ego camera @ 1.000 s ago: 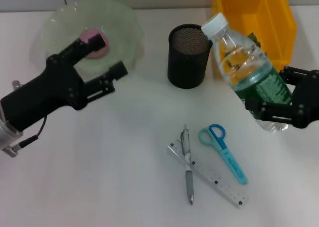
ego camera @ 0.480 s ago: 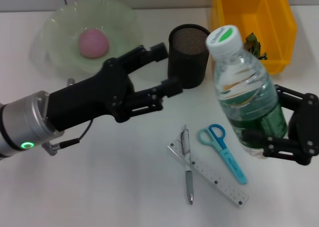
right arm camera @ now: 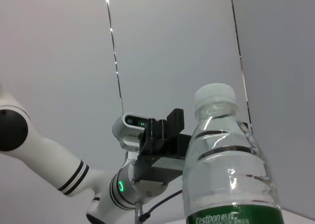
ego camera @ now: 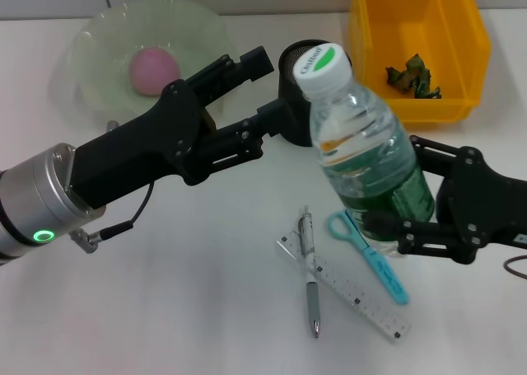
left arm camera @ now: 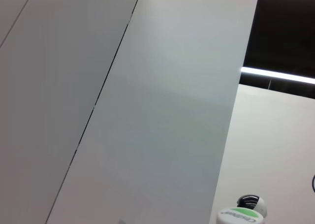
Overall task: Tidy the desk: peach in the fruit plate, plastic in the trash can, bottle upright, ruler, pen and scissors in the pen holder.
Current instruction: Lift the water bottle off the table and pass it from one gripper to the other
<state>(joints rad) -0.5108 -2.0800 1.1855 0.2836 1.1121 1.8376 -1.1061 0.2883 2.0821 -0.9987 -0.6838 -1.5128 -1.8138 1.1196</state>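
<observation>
The black mesh pen holder's rim (ego camera: 299, 47) is clear to see next to the cap, so I should expect an empty pen holder (ego camera: 298, 86) when I take the bottle away.
My right gripper (ego camera: 392, 183) is shut on the clear water bottle (ego camera: 362, 157), which is upright with its white and green cap toward the head camera. Its base is hidden above the blue scissors (ego camera: 375, 260). The bottle (right arm camera: 230, 175) takes up the lower right of the right wrist view. My left gripper (ego camera: 267, 85) is open in the air in front of the black mesh pen holder (ego camera: 290, 58), close to the bottle's cap (left arm camera: 239, 215). The pink peach (ego camera: 154, 70) lies in the green fruit plate (ego camera: 99, 41). Crumpled green plastic (ego camera: 409, 73) sits in the yellow trash can (ego camera: 461, 29). The pen (ego camera: 310, 268) lies across the ruler (ego camera: 354, 297).
Pen, ruler and scissors lie together on the white desk, below and between the two arms. The yellow bin stands at the back right, the plate at the back left. The left arm (right arm camera: 147, 150) shows beyond the bottle in the right wrist view.
The right gripper has carried the bottle left toward the desk's middle and stood it more upright. The left gripper swung from the plate toward the pen holder, ending beside the cap.
</observation>
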